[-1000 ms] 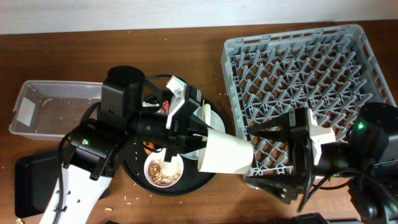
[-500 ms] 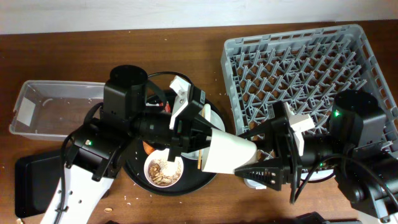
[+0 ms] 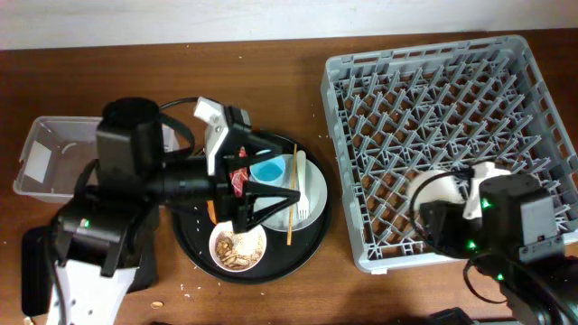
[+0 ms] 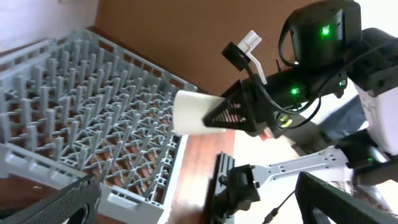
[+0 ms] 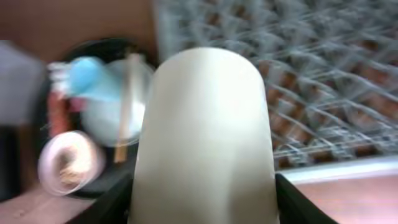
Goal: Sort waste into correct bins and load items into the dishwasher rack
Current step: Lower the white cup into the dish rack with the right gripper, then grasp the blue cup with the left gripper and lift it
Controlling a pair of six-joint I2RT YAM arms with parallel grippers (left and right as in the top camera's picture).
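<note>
I should lift the light-blue cup (image 3: 268, 170) off the plate with my left gripper and bring it toward the rack, because the white cup (image 3: 437, 187) still fills my right gripper over the rack.
My right gripper (image 5: 202, 199) is shut on the white cup (image 5: 205, 124), holding it on its side above the front of the grey dishwasher rack (image 3: 433, 99). The left wrist view shows that cup (image 4: 189, 112) in the right arm's fingers over the rack (image 4: 81, 106). My left gripper (image 3: 275, 171) is open and empty over the round black tray (image 3: 194, 257). On that tray lie a pale plate (image 3: 312, 185), a light-blue cup (image 3: 268, 169), a white fork (image 3: 301, 200), a wooden stick (image 3: 291, 212), a red wrapper (image 3: 239, 177), an orange carrot (image 3: 211, 213) and a white bowl (image 3: 238, 248) of brown scraps.
The clear plastic tub (image 3: 54, 149) stands at the far left. The shallow black tray (image 3: 36, 271) lies in front of it, partly under my left arm. Crumbs dot the wooden table (image 3: 307, 289) near the round tray.
The left gripper let go of the white cup, opened and drew back left over the round tray. The right gripper closed on the cup and carried it right, over the rack.
</note>
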